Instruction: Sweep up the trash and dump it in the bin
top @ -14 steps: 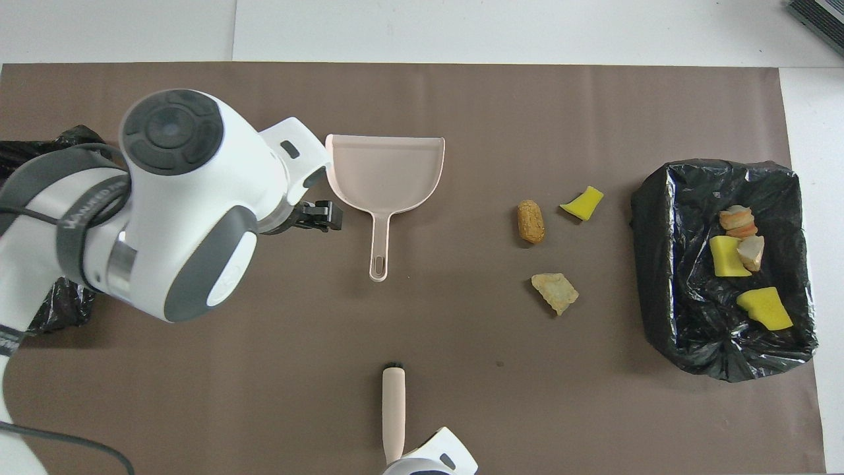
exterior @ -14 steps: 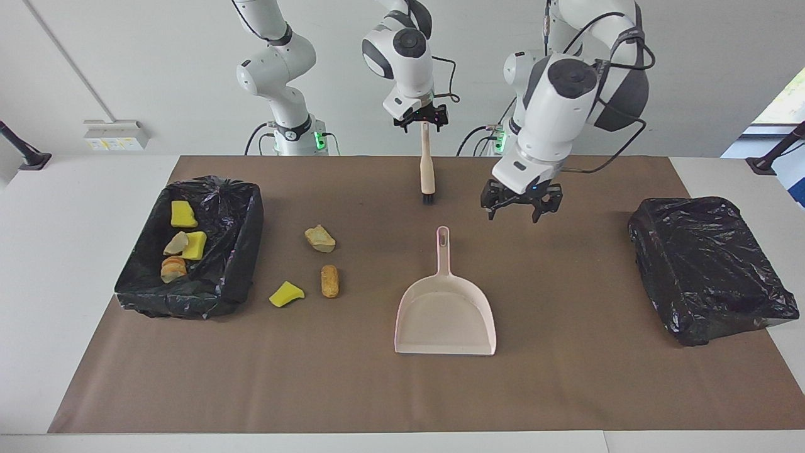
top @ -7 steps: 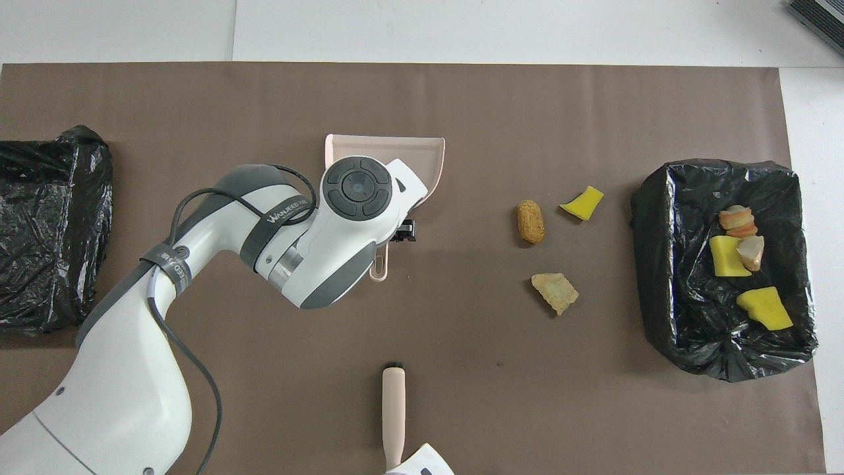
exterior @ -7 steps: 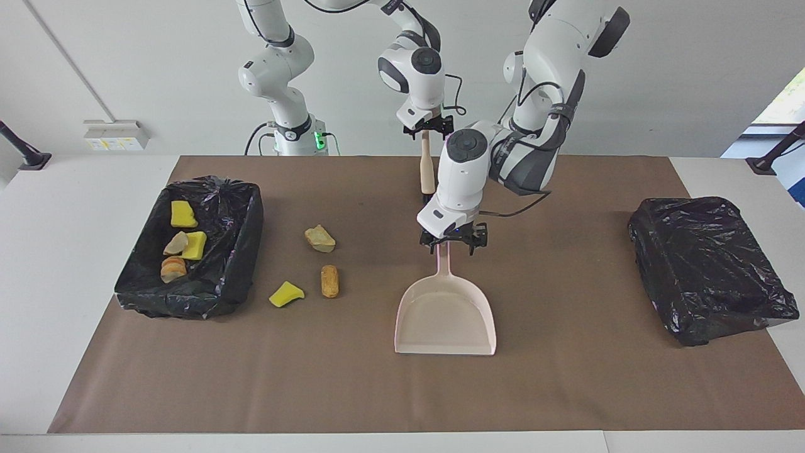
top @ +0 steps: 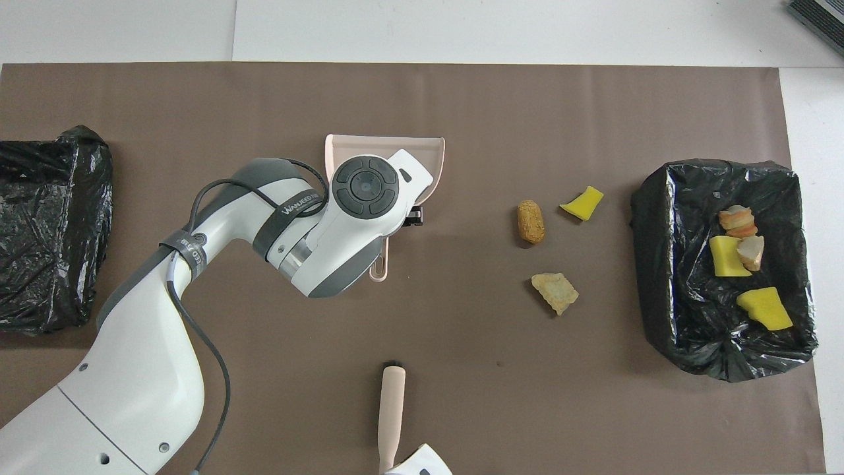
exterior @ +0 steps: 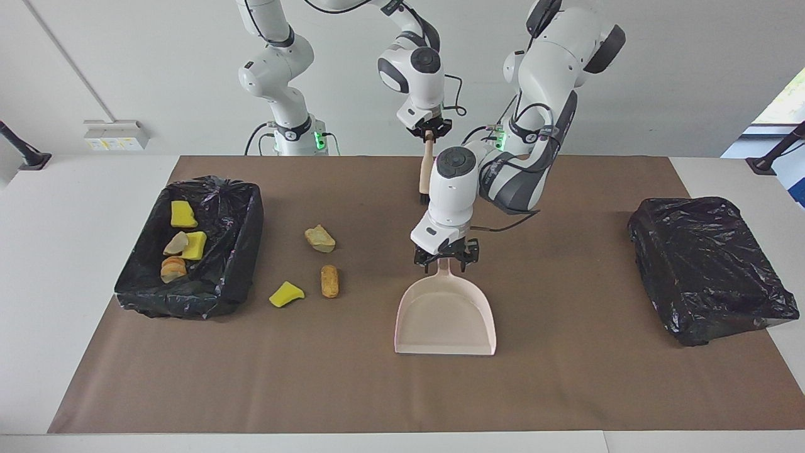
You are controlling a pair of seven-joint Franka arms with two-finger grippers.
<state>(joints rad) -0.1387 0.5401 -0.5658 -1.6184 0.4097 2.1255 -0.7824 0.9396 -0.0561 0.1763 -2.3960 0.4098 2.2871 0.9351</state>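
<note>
I expect the pink dustpan to keep all the loose trash together when I carry it, because a raised rim curves around its wide pan.
Three pieces of trash lie on the brown mat: a tan lump, a brown roll and a yellow sponge scrap. Several more lie in the black-lined bin at the right arm's end. The pale pink dustpan lies flat mid-table. My left gripper is open, low over the dustpan's handle where it joins the pan, fingers either side. My right gripper is shut on the beige-handled brush, which lies flat along the mat.
A second black-lined bin stands at the left arm's end of the table. The brown mat covers the work area; white table shows around it.
My left gripper has swung from beside the dustpan's handle to over it, dropped low and slid toward the pan. My right gripper has come down and closed on the brush.
</note>
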